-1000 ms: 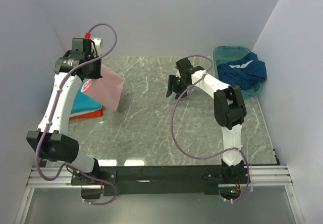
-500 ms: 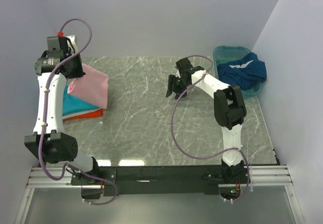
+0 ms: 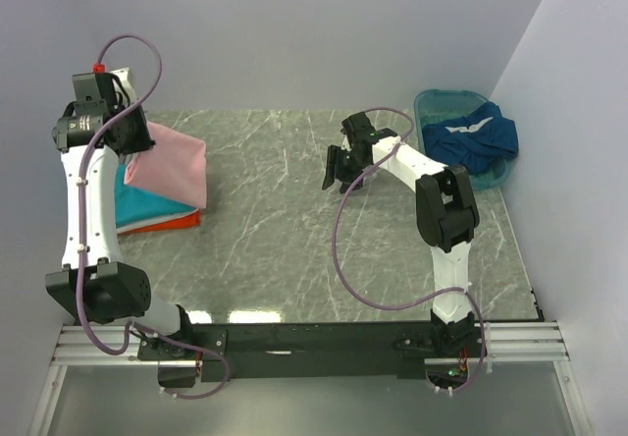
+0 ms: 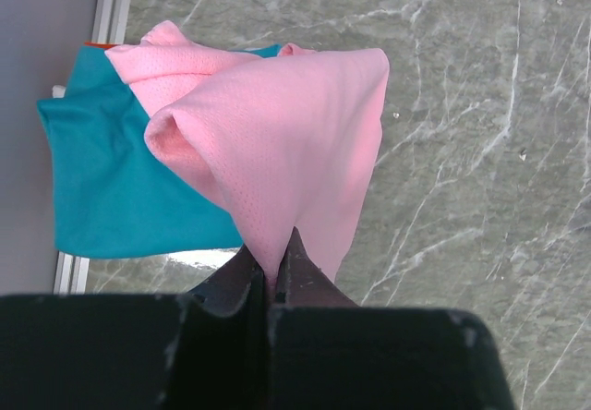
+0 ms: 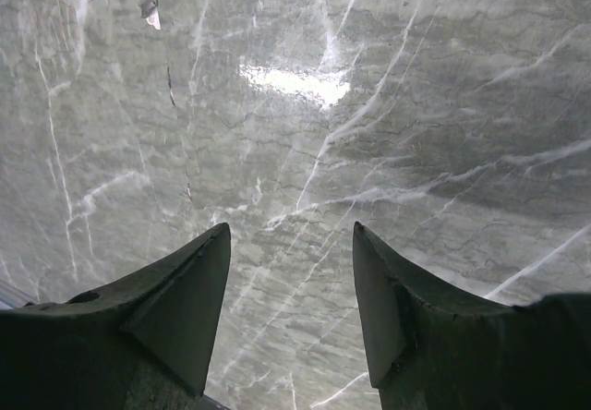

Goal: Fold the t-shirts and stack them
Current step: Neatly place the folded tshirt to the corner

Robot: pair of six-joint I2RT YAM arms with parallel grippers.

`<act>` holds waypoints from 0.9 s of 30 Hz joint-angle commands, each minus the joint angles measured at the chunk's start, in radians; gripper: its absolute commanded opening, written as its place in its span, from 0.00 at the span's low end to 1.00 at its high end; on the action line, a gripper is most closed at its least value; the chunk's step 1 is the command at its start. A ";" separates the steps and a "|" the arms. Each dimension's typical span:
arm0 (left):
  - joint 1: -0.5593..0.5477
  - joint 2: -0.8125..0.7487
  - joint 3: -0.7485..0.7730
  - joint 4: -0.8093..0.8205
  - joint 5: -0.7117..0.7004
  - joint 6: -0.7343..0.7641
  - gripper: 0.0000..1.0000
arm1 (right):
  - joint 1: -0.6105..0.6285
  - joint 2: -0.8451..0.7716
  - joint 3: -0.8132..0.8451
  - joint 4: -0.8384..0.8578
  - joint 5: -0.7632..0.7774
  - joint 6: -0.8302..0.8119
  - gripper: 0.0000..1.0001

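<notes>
My left gripper goes on toward the wall, as the light pink t-shirt's loose end (image 3: 195, 189) is over the stack, and lets go over the exposed teal t-shirt (image 3: 135, 203).
My left gripper (image 3: 126, 149) is shut on the folded light pink t-shirt (image 3: 172, 166), which hangs partly over the teal t-shirt (image 3: 147, 202) at the far left. In the left wrist view the gripper (image 4: 270, 264) pinches the pink t-shirt (image 4: 286, 133) by its near corner, with the teal t-shirt (image 4: 102, 179) beneath. The orange t-shirt (image 3: 169, 224) shows as an edge under the teal one. The dark blue t-shirt with white trim (image 3: 476, 134) lies in the basin. My right gripper (image 3: 340, 173) is open and empty over bare tabletop, as the right wrist view (image 5: 291, 244) shows.
A rigid teal plastic basin (image 3: 428, 102) stands at the back right corner. The marbled grey tabletop (image 3: 294, 230) is walled at the back and both sides. The shirt stack sits close to the left wall and table edge (image 4: 109, 13).
My left gripper has swung left with the pink t-shirt, bringing it further over the teal and orange stack. The right arm has not moved.
</notes>
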 commanded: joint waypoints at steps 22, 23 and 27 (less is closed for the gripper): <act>0.148 -0.045 -0.134 0.140 0.059 -0.018 0.00 | -0.006 0.027 0.068 -0.023 -0.015 -0.017 0.62; 0.156 -0.040 -0.143 0.147 0.062 -0.018 0.00 | -0.006 0.027 0.068 -0.025 -0.015 -0.019 0.62; 0.191 -0.010 -0.177 0.183 0.063 -0.017 0.00 | -0.006 0.024 0.063 -0.026 -0.013 -0.023 0.62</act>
